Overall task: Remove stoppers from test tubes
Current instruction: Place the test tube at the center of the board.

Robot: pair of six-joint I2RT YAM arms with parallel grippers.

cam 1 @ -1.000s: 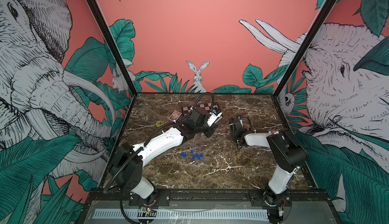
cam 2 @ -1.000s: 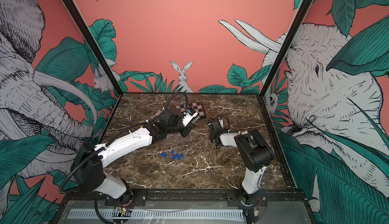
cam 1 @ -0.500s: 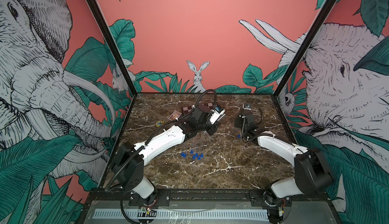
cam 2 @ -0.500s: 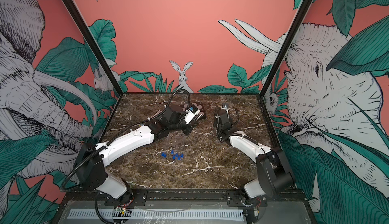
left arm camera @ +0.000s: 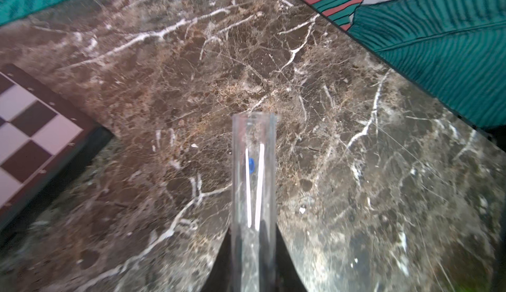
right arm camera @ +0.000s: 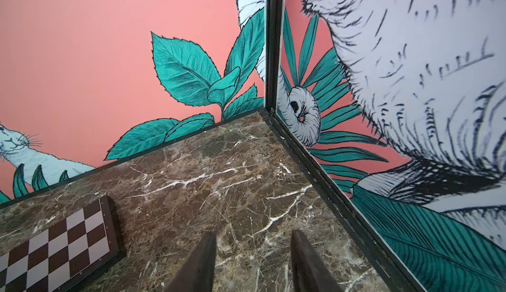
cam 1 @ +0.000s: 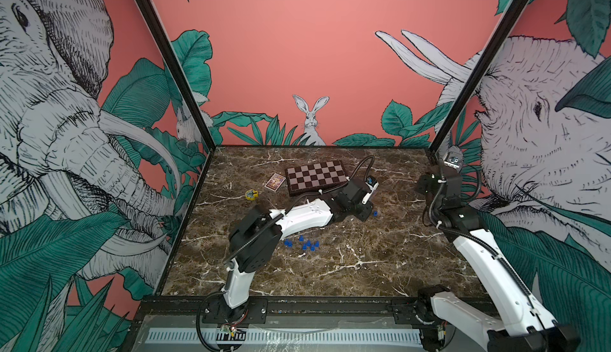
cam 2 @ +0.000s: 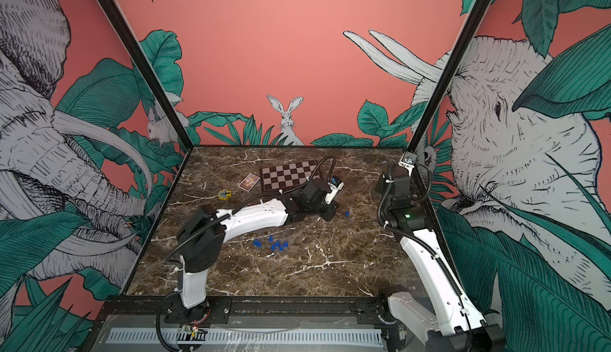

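Note:
The clear test tube's opening [left arm camera: 254, 116] is free of any stopper, so the robot's left gripper should go on lowering the tube to the marble [left arm camera: 179, 160] beside the chessboard before it lets go of it there.
My left gripper [left arm camera: 253, 227] is shut on a clear test tube [left arm camera: 253, 178], whose open mouth points away with no stopper in it. In both top views this gripper [cam 1: 366, 214] [cam 2: 330, 215] sits low over the marble near the chessboard's right end. One blue stopper [cam 1: 375, 214] [cam 2: 346, 214] lies on the table just beside it. Several more stoppers [cam 1: 305, 244] [cam 2: 274, 244] lie in a loose cluster nearer the front. My right gripper [right arm camera: 253, 238] [cam 1: 426, 184] is open and empty, raised near the back right corner.
A chessboard [cam 1: 315, 177] [right arm camera: 54, 244] lies at the back middle, with a small card [cam 1: 275, 182] and a yellow toy piece [cam 1: 251, 195] to its left. The enclosure's black corner post [right arm camera: 272, 44] and side wall stand close to my right gripper.
My right gripper has opened and swung from beside the left gripper to the back right corner. A blue stopper now lies on the table by the left gripper, which stayed shut.

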